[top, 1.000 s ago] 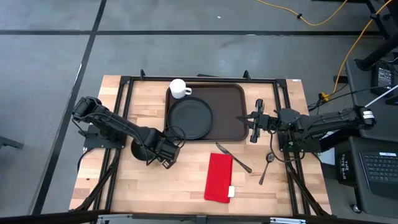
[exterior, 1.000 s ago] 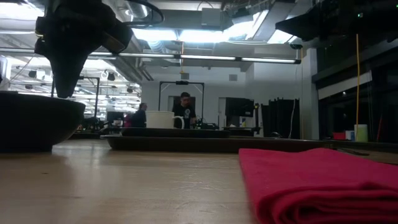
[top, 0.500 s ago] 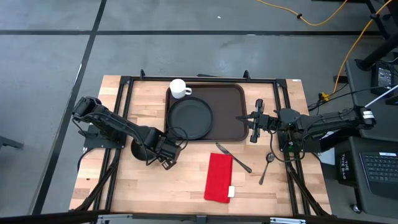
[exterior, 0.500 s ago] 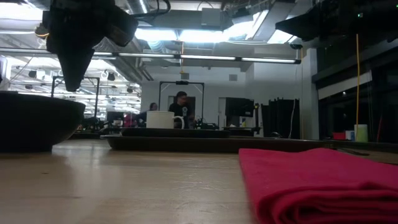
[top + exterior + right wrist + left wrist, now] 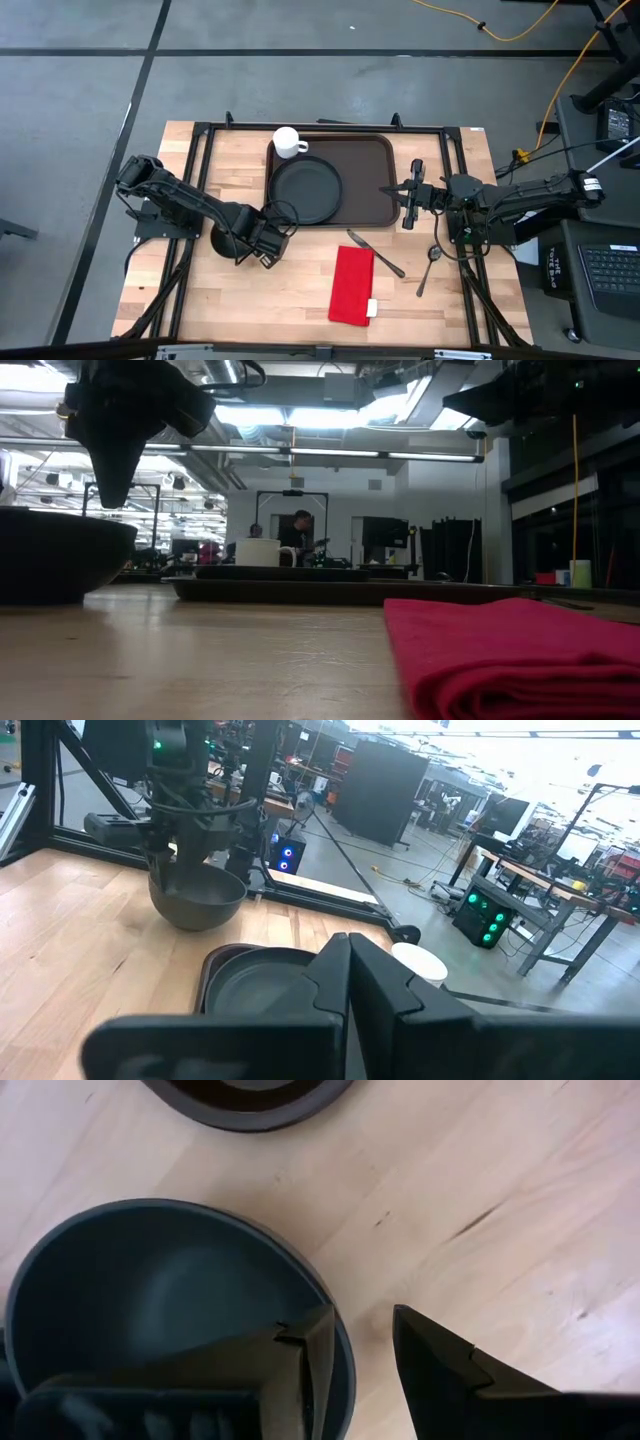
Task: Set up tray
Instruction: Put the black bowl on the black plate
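Note:
My left gripper's open fingers are spread across the dark bowl's rim, with one above the bowl's hollow. I keep going down until they are on both sides of the bowl's rim, then close them.
A dark brown tray lies at the table's far middle. It carries a round black plate and a white mug. A dark bowl rests on the wood left of the tray. My left gripper is open and points down over the bowl's right rim, one finger above the hollow and one outside it, touching nothing. It also shows in the low view. My right gripper is shut and hovers at the tray's right edge.
A folded red napkin lies at the table's near middle. A knife and a spoon lie to its right. Bare wood stretches along the near left. People stand in the room beyond the table.
My left gripper has risen slightly above the bowl's rim and shifted a little sideways. The bowl has stayed in place.

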